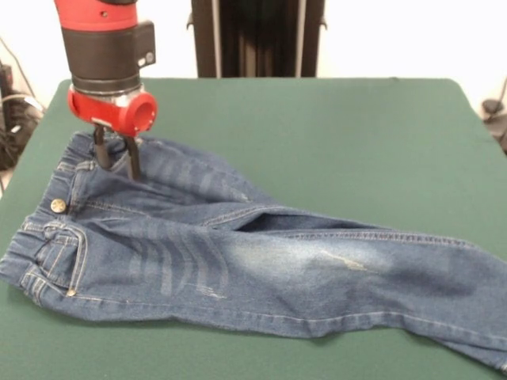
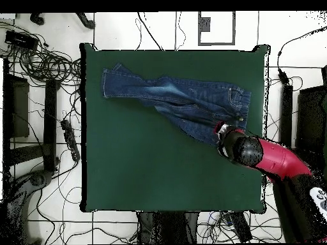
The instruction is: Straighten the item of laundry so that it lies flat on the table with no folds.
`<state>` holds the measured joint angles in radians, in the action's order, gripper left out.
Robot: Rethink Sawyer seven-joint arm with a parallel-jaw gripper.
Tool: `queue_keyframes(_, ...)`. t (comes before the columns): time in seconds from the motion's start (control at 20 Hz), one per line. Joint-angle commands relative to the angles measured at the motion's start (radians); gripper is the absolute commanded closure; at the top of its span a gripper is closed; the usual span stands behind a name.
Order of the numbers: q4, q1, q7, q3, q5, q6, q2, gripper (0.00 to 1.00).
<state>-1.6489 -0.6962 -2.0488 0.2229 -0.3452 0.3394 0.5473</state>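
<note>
I expect that when I pull the far leg, its hidden lower end will come out from under the near leg. The dark fold shows where that end is tucked in.
The item of laundry is a pair of blue jeans lying across the green table. Its waistband is at the left of the front view and its legs run off to the right. The far leg slips under the near one at a dark fold by the crotch, so the two overlap. My gripper stands upright over the far corner of the waistband. Its two black fingers are apart and their tips reach down to the denim. In the overhead view the jeans lie near the top edge, and the red arm partly hides the gripper.
The jeans' near leg runs past the picture's right edge in the front view. Cables and dark equipment lie on the floor around the table. A black stand rises behind the far edge.
</note>
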Motion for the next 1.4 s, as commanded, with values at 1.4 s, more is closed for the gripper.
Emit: queue_keyframes(1.4,-0.053,0.100,-0.019,0.124,-0.035,0.118,0.016,0.00)
